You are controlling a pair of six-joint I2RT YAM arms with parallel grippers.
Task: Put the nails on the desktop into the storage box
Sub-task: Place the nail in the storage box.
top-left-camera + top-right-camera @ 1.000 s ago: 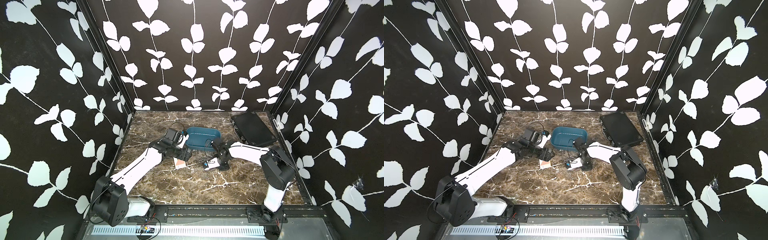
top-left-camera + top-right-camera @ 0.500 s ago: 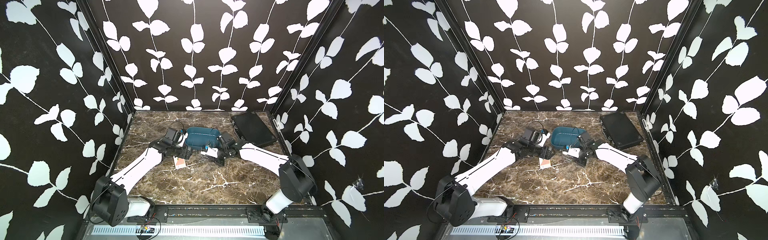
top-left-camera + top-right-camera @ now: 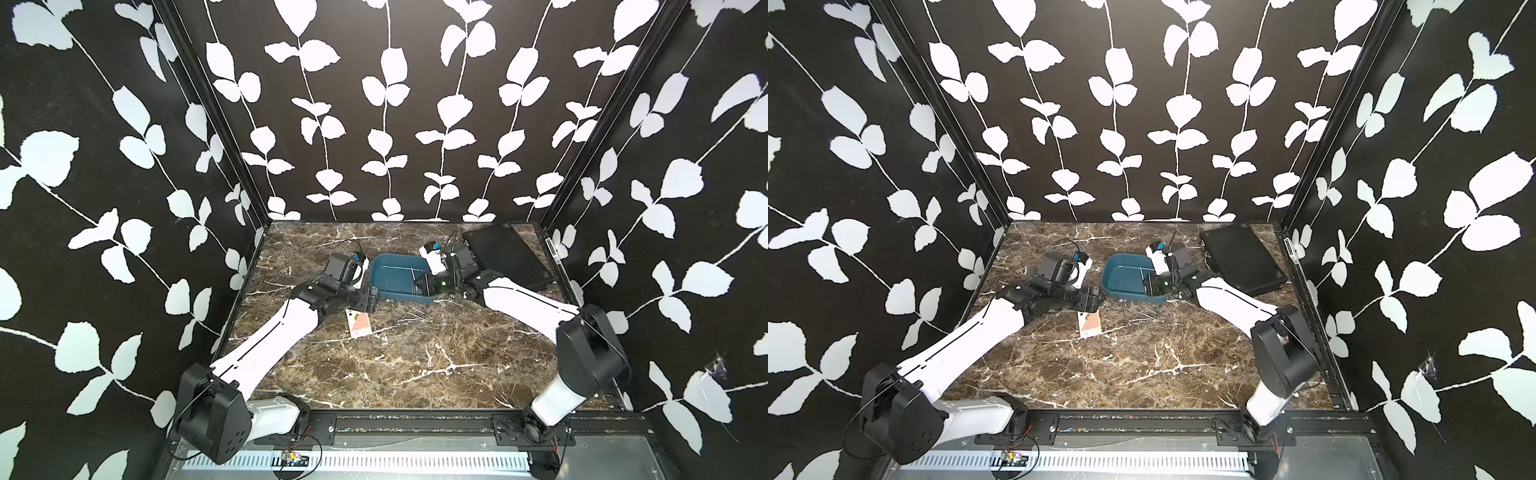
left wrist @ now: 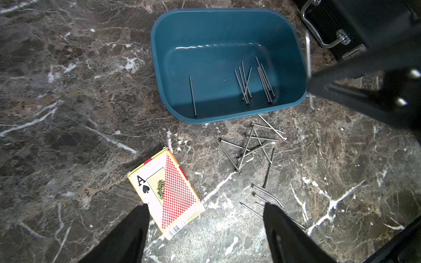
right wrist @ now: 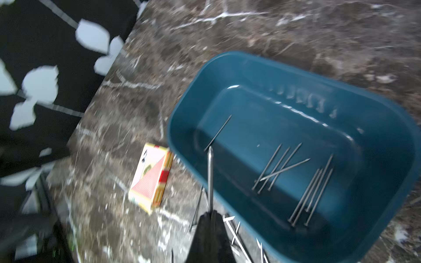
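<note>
My right gripper's nail [image 5: 210, 177] points much the same way as the nails inside the storage box, so I keep lowering it until it hangs just above the storage box's bottom [image 5: 246, 164].
The teal storage box [image 3: 390, 272] [image 3: 1125, 276] [image 4: 205, 57] [image 5: 284, 109] sits mid-desktop with several nails [image 4: 246, 84] [image 5: 284, 169] lying inside. My right gripper [image 5: 210, 213] [image 3: 424, 284] [image 3: 1148, 284] is shut on one nail [image 5: 210, 177] [image 4: 308, 57], which sticks out over the box's near right corner. Loose nails [image 4: 250, 145] [image 3: 411, 316] [image 3: 1144, 316] lie crossed on the desktop [image 3: 415, 374] just in front of the box. My left gripper [image 4: 206, 207] [image 3: 372, 301] [image 3: 1096, 301] hovers open to the left of them, holding nothing.
A playing-card box [image 4: 168, 191] [image 3: 359, 324] [image 5: 151, 177] lies left of the nail pile, partly between the left fingers. A flat black case [image 3: 507, 257] [image 3: 1241, 257] sits at the back right. A few more nails [image 3: 409, 353] lie nearer the front.
My right gripper has lifted from the nail pile and swung back to the box's near right corner with a nail in it. The left arm has risen slightly.
</note>
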